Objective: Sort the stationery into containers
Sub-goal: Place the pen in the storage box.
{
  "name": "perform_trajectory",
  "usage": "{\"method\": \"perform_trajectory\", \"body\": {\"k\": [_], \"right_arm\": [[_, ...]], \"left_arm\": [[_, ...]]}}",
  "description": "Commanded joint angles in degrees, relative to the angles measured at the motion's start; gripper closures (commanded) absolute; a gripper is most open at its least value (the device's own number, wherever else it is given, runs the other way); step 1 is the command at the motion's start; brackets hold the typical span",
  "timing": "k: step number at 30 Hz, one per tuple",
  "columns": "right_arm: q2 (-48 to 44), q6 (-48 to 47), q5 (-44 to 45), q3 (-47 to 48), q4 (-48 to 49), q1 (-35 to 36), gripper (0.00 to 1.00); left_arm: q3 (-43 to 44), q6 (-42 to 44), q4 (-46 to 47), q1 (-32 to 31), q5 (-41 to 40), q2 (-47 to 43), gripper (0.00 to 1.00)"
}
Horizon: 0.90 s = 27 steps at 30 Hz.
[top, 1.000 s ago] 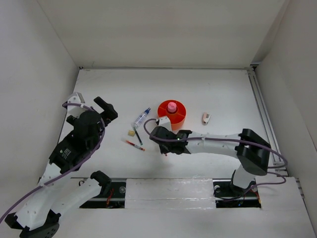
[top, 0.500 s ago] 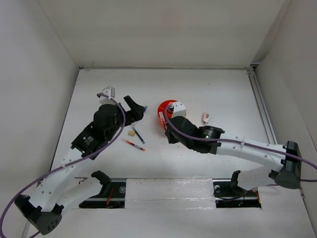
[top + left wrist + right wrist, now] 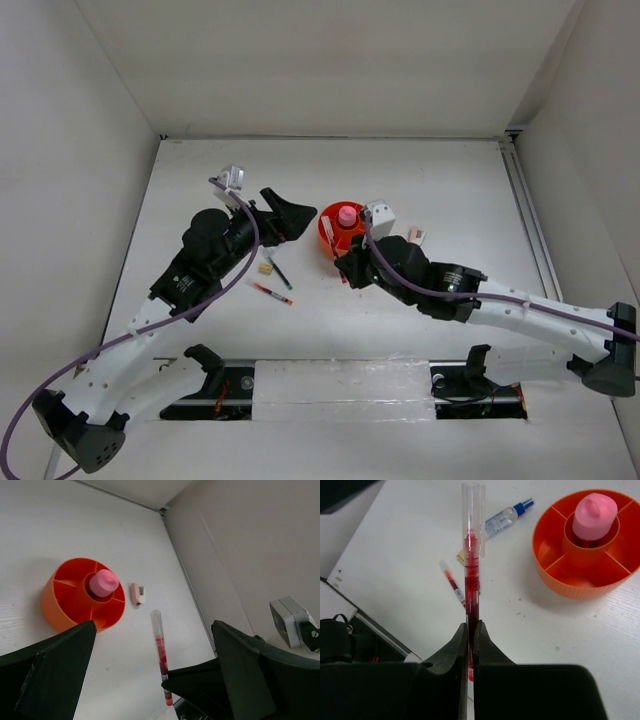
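The red pen is held near its lower end [image 3: 344, 279] by my right gripper, so next my left gripper grabs it by the clear cap [image 3: 328, 228] before it lowers the pen into the organiser.
My right gripper [image 3: 471, 630] is shut on a red pen [image 3: 471, 575] with a clear cap and holds it upright above the table, just in front of the orange organiser [image 3: 555, 582]. In the top view the right gripper [image 3: 344, 268] is at the organiser's [image 3: 328, 232] near-right side. A pink tube [image 3: 347, 215] stands in the central cup. My left gripper [image 3: 288, 215] is open and empty, left of the organiser. In the left wrist view the left gripper [image 3: 155, 680] frames the held pen [image 3: 160, 652].
On the table lie a second red pen [image 3: 272, 292], a dark pen [image 3: 278, 271], a yellow eraser [image 3: 266, 268] and a blue-capped bottle [image 3: 505, 516]. A pink-white eraser [image 3: 416, 237] lies right of the organiser. Walls close in the table at the back and sides.
The left arm has swung right, over the bottle toward the organiser. The right arm has moved to the right and carried the red pen up toward the organiser's near side.
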Motion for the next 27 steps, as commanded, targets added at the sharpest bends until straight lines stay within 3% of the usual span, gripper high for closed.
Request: {"method": "perform_trajectory", "body": {"k": [1, 5, 10, 14, 16, 19, 22, 25, 27], "right_arm": [[-3.1, -1.7, -2.3, -0.7, 6.3, 0.4, 1.00], [-4.0, -1.7, -2.3, -1.2, 8.0, 0.4, 1.00], [-4.5, -2.3, -2.3, -1.2, 8.6, 0.4, 1.00], [-4.0, -2.3, -1.8, -0.6, 9.2, 0.4, 1.00], [-3.4, -2.9, -1.8, 0.0, 9.2, 0.4, 1.00], [-3.4, -2.9, -1.1, 0.0, 9.2, 0.4, 1.00], [-3.4, -3.4, -0.4, 0.6, 9.2, 0.4, 1.00], [-2.9, -3.4, 1.0, 1.1, 8.7, 0.4, 1.00], [-2.9, -3.4, 1.5, 1.1, 8.7, 0.4, 0.91]], "left_arm": [[-1.6, -1.5, 9.5, 0.1, 7.8, 0.8, 0.00], [-2.7, -2.7, 13.9, 0.1, 14.0, 3.0, 0.05], [-3.8, -4.0, 18.4, 0.1, 19.0, 6.6, 0.24], [-3.2, -4.0, 19.7, -2.5, 19.5, 8.4, 0.31], [-2.6, -3.3, 19.7, -2.5, 19.5, 9.1, 0.49], [-2.0, -3.3, 19.1, -2.5, 20.0, 10.5, 0.67], [-1.5, -3.3, 19.1, -2.5, 20.5, 11.6, 0.79], [-0.2, -2.3, 17.6, -2.5, 20.0, 12.1, 1.00], [2.2, -1.2, 15.5, -2.5, 18.1, 12.7, 1.00]]}}
